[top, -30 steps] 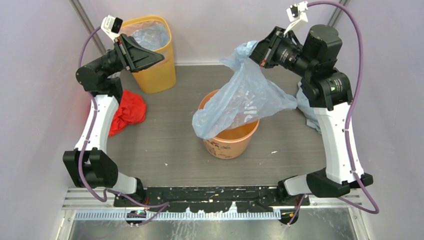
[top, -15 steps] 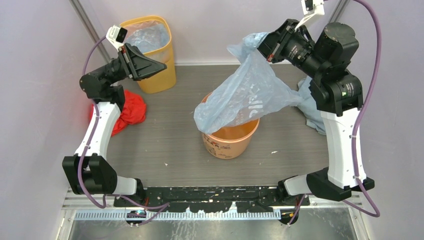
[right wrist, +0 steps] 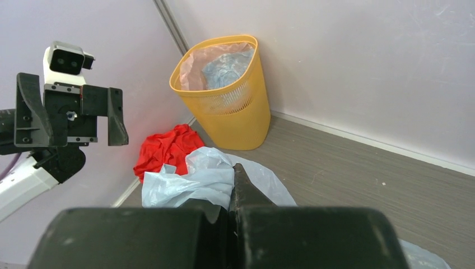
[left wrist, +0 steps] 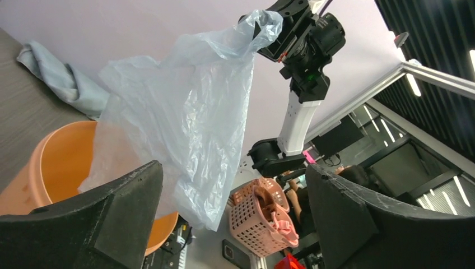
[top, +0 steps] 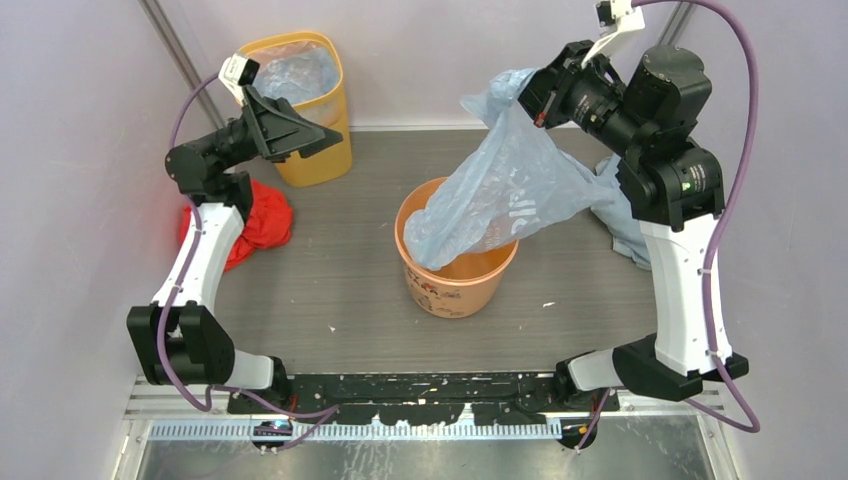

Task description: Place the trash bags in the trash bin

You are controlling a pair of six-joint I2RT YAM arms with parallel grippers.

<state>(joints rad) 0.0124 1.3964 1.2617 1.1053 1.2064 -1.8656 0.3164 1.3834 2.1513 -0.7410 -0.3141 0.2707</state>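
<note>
I should bring the bag's top back over the bin's opening with my right gripper and lower it, as the trash bag's side overhangs the orange bin's rim.
A pale blue trash bag hangs from my right gripper, which is shut on its bunched top high at the back right. The bag's lower end hangs above the round orange trash bin at the table's middle. In the right wrist view the bag bulges out left of the closed right gripper. My left gripper is raised at the back left, open and holding nothing. Its wrist view looks between wide-set jaws at the bag and the bin.
A taller yellow bin with plastic inside stands at the back left, just behind the left gripper. A crumpled red bundle lies beside the left arm. A pale blue cloth lies at the right, behind the right arm.
The left gripper's jaws have opened wide and the arm has lowered slightly. The right arm lifted the bag, and its lower end moved from over the bin's left rim to above the bin's mouth.
</note>
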